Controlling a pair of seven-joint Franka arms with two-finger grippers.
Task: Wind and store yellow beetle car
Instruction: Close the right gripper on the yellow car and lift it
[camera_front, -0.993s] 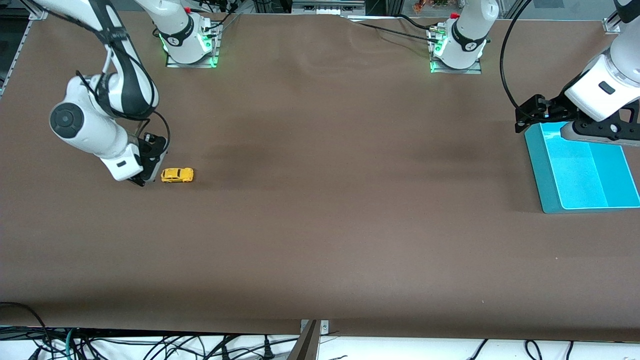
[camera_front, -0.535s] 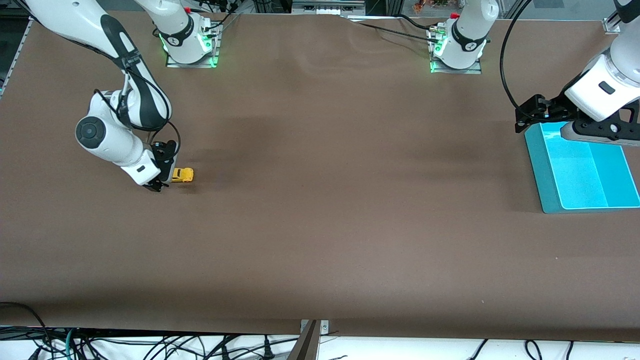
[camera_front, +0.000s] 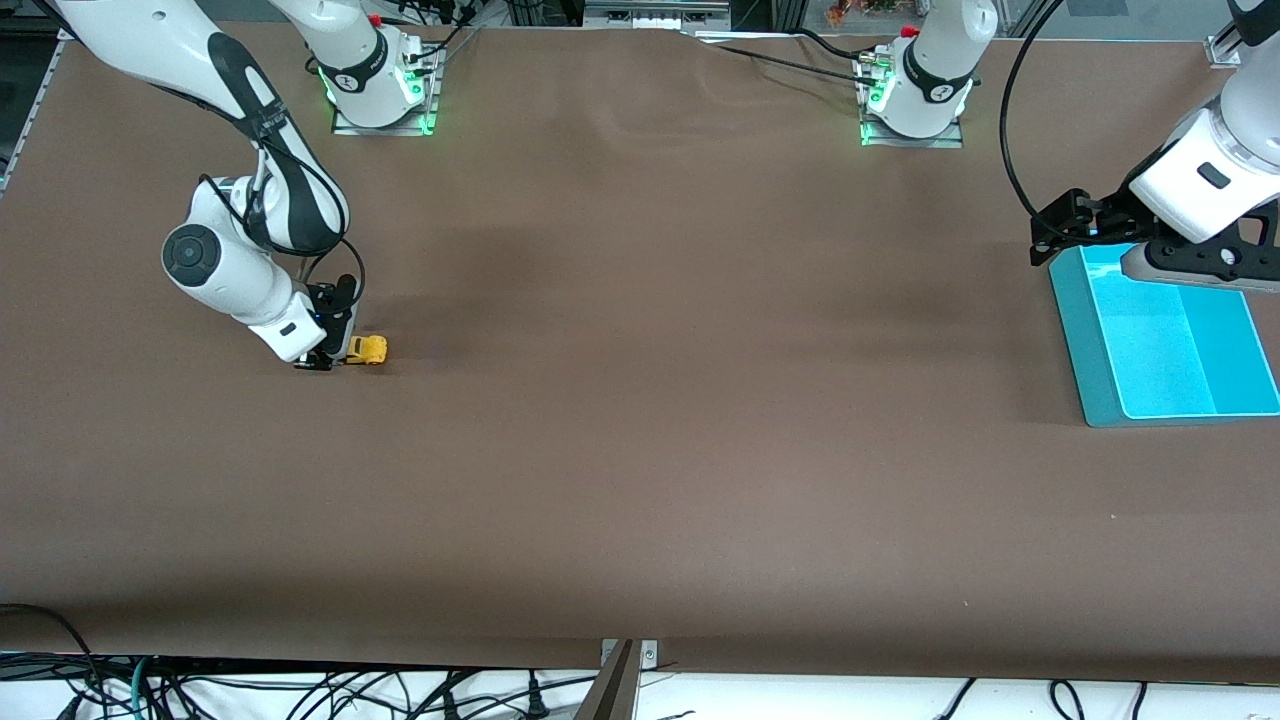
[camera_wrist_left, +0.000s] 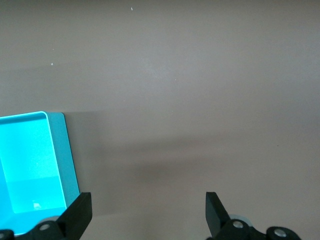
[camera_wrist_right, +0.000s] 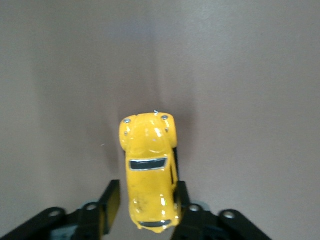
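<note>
My right gripper should take hold of the car's rear (camera_wrist_right: 154, 204), pull it back to wind it up, and then let it go, because the yellow beetle car (camera_front: 369, 349) faces the far teal bin.
The yellow beetle car (camera_front: 369, 349) stands on the brown table near the right arm's end. My right gripper (camera_front: 327, 358) is down at the table over the car's end that faces away from the bin. In the right wrist view the car (camera_wrist_right: 148, 167) lies between the fingers (camera_wrist_right: 112, 201). One finger touches its side and a small gap shows at the other, so the right gripper (camera_wrist_right: 145, 199) is open around it. My left gripper (camera_front: 1050, 240) waits, wide open and empty (camera_wrist_left: 148, 207), over the table at the corner of the teal bin (camera_front: 1075, 340).
The teal bin has a bright cyan inside and sits at the left arm's end of the table; its corner shows in the left wrist view (camera_wrist_left: 59, 150). Brown table (camera_front: 650, 400) stretches between the car and the bin. Cables hang below the front edge.
My right gripper has moved toward the car and come down around its end. The car has stayed in place. The left arm has not moved.
</note>
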